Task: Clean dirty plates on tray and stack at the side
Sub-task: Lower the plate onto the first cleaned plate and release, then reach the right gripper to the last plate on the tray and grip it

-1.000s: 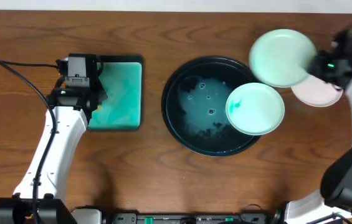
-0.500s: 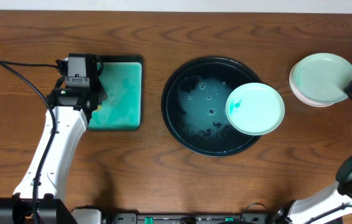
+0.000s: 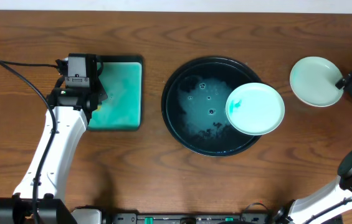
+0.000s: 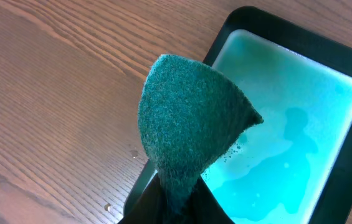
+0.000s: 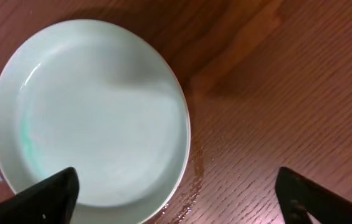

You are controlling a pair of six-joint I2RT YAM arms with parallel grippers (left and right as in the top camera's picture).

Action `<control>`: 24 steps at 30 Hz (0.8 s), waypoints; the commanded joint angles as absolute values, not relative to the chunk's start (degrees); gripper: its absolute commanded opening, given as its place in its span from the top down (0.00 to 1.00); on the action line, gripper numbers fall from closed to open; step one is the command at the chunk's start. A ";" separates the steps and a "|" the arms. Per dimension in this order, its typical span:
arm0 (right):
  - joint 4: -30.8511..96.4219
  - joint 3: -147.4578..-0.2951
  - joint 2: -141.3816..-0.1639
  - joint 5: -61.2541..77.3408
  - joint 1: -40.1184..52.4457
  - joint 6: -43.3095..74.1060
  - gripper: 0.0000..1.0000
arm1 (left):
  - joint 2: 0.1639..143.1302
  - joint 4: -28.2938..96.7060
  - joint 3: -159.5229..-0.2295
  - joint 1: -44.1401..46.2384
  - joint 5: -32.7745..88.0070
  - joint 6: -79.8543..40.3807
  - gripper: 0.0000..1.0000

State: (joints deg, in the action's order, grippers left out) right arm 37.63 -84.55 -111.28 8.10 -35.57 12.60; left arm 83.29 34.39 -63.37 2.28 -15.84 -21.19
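Observation:
The smeared plate's rim (image 3: 277, 118) sticks out past the black tray, so my open right gripper keeps going toward the plate's free edge (image 3: 280, 99) until its fingers close on it.
The round black tray (image 3: 177, 127), wet with teal liquid, sits mid-table. A pale-mint plate (image 3: 258, 111) with a teal smear lies on its right side. Another pale-mint plate (image 3: 314, 81) (image 5: 91, 112) lies flat on the table at the far right, with a faint teal streak near its left rim. My right gripper (image 3: 350, 83) (image 5: 185, 199) is open at this plate's right edge, its fingers (image 5: 45, 198) wide apart and holding nothing. At the left, my left gripper (image 3: 98, 93) (image 4: 176, 208) is shut on a green sponge (image 4: 191, 134) above the edge of the teal dish.
The teal rectangular dish (image 3: 123, 93) (image 4: 288, 143) with a black rim holds teal liquid, left of the tray. Water drops lie on the wood beside it and next to the right plate. A black cable (image 3: 20, 71) runs across the table's left part.
My right gripper carried a mint plate rightward from beside the tray, set it down on a pale plate at the right side, and opened. The left arm stayed still.

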 commanded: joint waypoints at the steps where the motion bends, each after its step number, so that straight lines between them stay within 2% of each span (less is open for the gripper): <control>1: 39.03 -84.64 -106.74 16.12 -35.44 11.53 0.01 | 83.48 34.24 -63.16 2.07 -16.99 -21.80 0.93; 7: 52.12 -84.64 -103.00 32.58 -33.39 11.40 0.01 | 83.48 34.26 -63.16 2.04 -17.02 -21.80 0.93; 10: 61.34 -84.60 -103.39 29.10 -29.45 3.51 0.01 | 83.48 34.26 -63.16 2.04 -16.99 -22.00 0.93; 12: 63.92 -84.29 -103.81 23.62 -26.52 2.31 0.01 | 83.48 34.26 -63.13 2.04 -16.99 -23.27 0.93; 18: 62.08 -81.01 -103.94 15.49 -17.63 2.72 0.01 | 83.48 34.30 -63.09 2.07 -16.99 -23.88 0.93; 20: 59.46 -79.35 -103.94 12.99 -15.05 2.74 0.10 | 83.48 34.26 -63.11 2.04 -16.99 -23.88 0.93; 24: 53.65 -75.09 -103.94 9.80 -10.68 3.66 0.18 | 83.48 34.26 -63.09 2.07 -16.99 -23.88 0.93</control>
